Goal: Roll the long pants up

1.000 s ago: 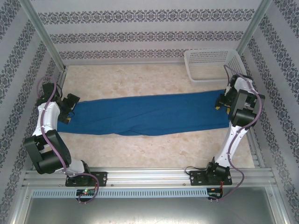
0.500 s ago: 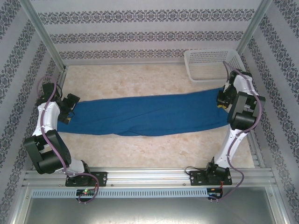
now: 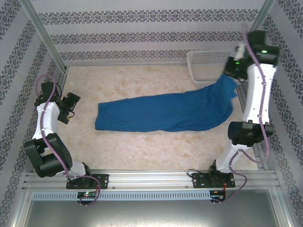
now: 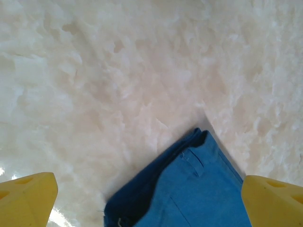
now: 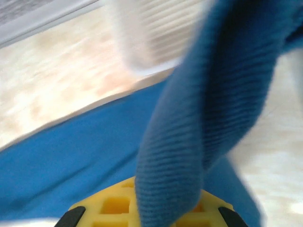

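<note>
The long pants (image 3: 147, 113) will fold over onto their flat part when I carry the pants' raised end (image 3: 224, 91) across, because only that end bends up.
The long pants (image 3: 161, 113) are deep-blue cloth lying across the middle of the table, their right end pulled up off the surface. My right gripper (image 3: 230, 74) is raised at the back right and shut on that end. In the right wrist view a ribbed fold of the pants (image 5: 203, 123) hangs from the yellow fingers (image 5: 113, 205). My left gripper (image 3: 71, 108) stands open at the left, apart from the cloth. The left wrist view has a corner of the pants (image 4: 189, 189) with a belt loop between the wide-apart yellow fingertips (image 4: 26, 198).
A white basket (image 3: 210, 64) stands at the back right, just behind the lifted cloth. Metal frame posts and patterned walls close in the table on three sides. The marbled tabletop (image 3: 142, 146) lies bare in front of the pants.
My right gripper closed on the pants' right end and rose toward the back right, lifting it. The whole garment slid right, away from the left gripper, which stayed open.
</note>
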You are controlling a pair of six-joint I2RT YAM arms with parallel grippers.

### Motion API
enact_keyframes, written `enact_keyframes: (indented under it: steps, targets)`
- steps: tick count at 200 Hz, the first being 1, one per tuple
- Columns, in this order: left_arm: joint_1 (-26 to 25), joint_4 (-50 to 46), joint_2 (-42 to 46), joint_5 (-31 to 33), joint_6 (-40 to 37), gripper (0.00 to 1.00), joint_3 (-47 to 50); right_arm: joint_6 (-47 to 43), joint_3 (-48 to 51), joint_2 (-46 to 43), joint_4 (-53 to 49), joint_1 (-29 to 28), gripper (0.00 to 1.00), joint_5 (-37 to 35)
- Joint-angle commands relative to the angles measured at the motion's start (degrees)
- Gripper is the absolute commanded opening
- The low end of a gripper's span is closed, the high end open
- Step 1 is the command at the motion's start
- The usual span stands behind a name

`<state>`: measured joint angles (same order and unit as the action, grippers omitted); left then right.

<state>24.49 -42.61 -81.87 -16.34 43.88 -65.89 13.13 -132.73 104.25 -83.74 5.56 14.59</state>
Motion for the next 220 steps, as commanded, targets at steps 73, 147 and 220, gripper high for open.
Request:
enact_keyframes:
  steps: [73,147,220]
  targets:
    - [0.03,-3.98,4.06,-0.83,-0.92,1.00,-2.52,23.79,10.61,11.03,34.83,-37.89,0.00,21.27]
    - [0.00,-3.94,3.84,-1.68,-1.31,1.00,-2.74,33.56,-11.05,35.12,43.05,-48.94,0.00,25.04]
    - [0.03,-3.65,3.72,-2.08,-1.47,1.00,-1.85,39.97,-6.43,40.51,50.19,-51.60,0.01,26.19]
